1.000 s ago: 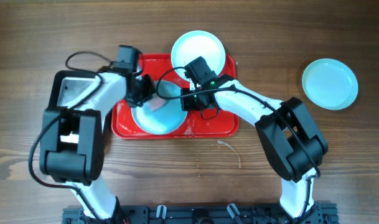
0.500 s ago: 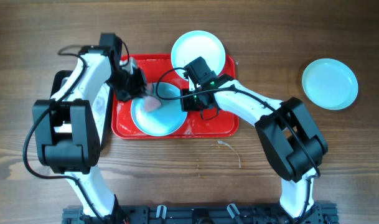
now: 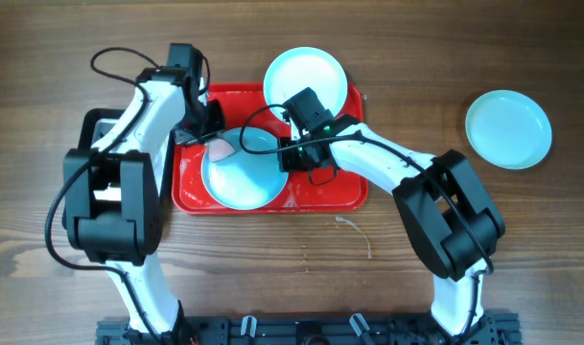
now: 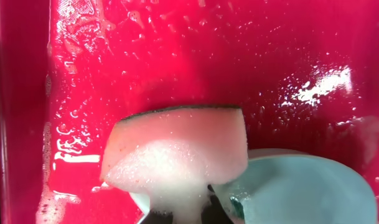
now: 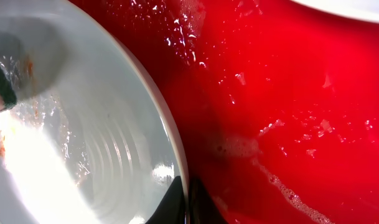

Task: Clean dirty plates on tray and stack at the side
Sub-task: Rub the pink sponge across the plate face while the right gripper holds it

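The pink sponge (image 4: 177, 146) sticks out over the plate's rim while brownish streaks (image 5: 2, 147) are still on the plate's inside, so the robot's left gripper should move the sponge back in and scrub them.
A pale turquoise plate (image 3: 242, 172) lies tilted on the red tray (image 3: 330, 192). My right gripper (image 3: 290, 153) is shut on its right rim (image 5: 177, 155); brownish streaks show inside the plate (image 5: 33, 112). My left gripper (image 3: 207, 134) is shut on a soapy pink sponge (image 4: 177, 155), held at the plate's upper left edge (image 4: 301, 193) over the wet tray floor (image 4: 177, 56). A second plate (image 3: 305, 77) rests on the tray's far rim. A third plate (image 3: 507, 128) lies on the table at the far right.
Soap suds and water cover the tray floor (image 5: 289, 124). A silver tray (image 3: 105, 129) lies under the left arm at the left. A small scrap (image 3: 354, 225) lies on the wooden table in front of the red tray.
My left gripper moved the sponge from the plate's middle to the plate's upper left edge. The right gripper and plates have not moved.
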You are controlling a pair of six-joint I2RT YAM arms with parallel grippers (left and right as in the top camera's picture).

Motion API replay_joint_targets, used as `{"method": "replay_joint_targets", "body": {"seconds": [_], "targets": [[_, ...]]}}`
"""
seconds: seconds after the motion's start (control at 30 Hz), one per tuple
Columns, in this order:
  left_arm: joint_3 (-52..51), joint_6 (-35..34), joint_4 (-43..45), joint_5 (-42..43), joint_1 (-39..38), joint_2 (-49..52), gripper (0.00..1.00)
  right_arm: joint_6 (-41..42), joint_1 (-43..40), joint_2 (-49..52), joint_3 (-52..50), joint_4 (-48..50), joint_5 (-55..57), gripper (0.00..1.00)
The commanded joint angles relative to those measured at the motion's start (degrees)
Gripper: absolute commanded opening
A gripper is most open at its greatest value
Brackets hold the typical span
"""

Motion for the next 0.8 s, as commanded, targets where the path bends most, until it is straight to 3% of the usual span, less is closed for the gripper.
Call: {"method": "replay_joint_targets", "body": {"seconds": [0.0, 0.43, 0.77], "targets": [[-0.6, 0.6, -0.8, -4.6, -3.7, 1.2, 0.04, -0.8, 0.8, 1.8, 0.4, -0.1, -1.2, 0.04], [1.3, 13.0, -9.6, -9.4, -12.5, -3.6, 0.04, -1.0, 0.8, 1.8, 0.4, 0.1, -1.2, 0.04], [-10.1, 13.4, 4.5, -13.1, -8.9, -3.3, 0.04, -1.4, 0.8, 1.8, 0.4, 0.1, -1.2, 0.04]]}}
